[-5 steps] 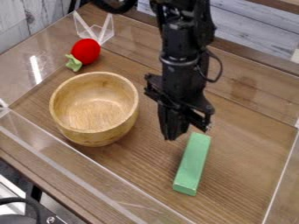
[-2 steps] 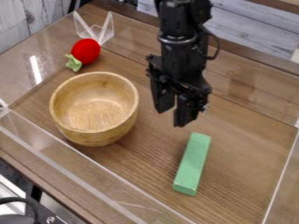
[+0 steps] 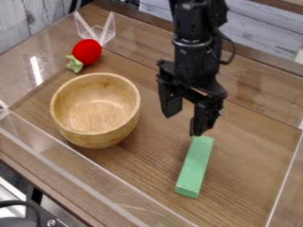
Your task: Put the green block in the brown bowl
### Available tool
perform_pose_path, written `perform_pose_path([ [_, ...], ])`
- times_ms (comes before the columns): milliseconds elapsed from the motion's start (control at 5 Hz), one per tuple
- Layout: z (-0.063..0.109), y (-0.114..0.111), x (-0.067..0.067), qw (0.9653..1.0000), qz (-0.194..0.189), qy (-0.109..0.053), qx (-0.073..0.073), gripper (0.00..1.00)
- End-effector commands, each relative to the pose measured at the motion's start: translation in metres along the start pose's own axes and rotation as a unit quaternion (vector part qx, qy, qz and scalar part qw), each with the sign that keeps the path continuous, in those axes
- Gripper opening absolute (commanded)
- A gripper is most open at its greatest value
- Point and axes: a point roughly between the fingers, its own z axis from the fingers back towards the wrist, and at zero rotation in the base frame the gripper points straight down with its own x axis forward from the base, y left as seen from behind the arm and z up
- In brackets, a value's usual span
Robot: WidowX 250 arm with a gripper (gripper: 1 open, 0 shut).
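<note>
I should bring my gripper's fingers open around the green block's middle [image 3: 196, 166] before I lift it to the brown bowl, because the fingers hang short of the green block's far end [image 3: 203, 141].
The green block [image 3: 196, 167] lies flat on the table at the lower right, its long side running toward the front edge. My gripper [image 3: 187, 118] hangs pointing down just above the block's far end, fingers spread open with nothing between them. The brown bowl [image 3: 95, 108] stands left of the gripper, upright and holding nothing.
A small red ball with a green bit [image 3: 84, 53] rests at the back left beside a clear plastic piece [image 3: 97, 28]. A low transparent wall [image 3: 71, 186] runs along the table's front and sides.
The gripper was shut and low beside the block's far end; its fingers have since opened and it has shifted slightly to the right. Block and bowl have not moved.
</note>
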Motion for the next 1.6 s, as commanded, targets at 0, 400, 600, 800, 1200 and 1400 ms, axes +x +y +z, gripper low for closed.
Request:
perform_pose_path([
  [0,0.004,0.006,0.003,0.9998,-0.017,-0.009,0.0,1.0],
  [400,-0.012,0.003,0.009,0.9996,-0.029,0.003,-0.006,1.0],
  [600,-0.025,-0.006,0.016,0.9996,-0.024,0.007,-0.009,1.0],
  [800,-0.024,-0.009,0.013,0.9992,-0.036,0.015,-0.012,1.0],
  [1200,-0.023,-0.009,0.008,0.9993,-0.016,0.026,-0.021,1.0],
  [1400,-0.023,-0.007,0.007,0.9992,0.014,0.026,-0.026,0.0],
])
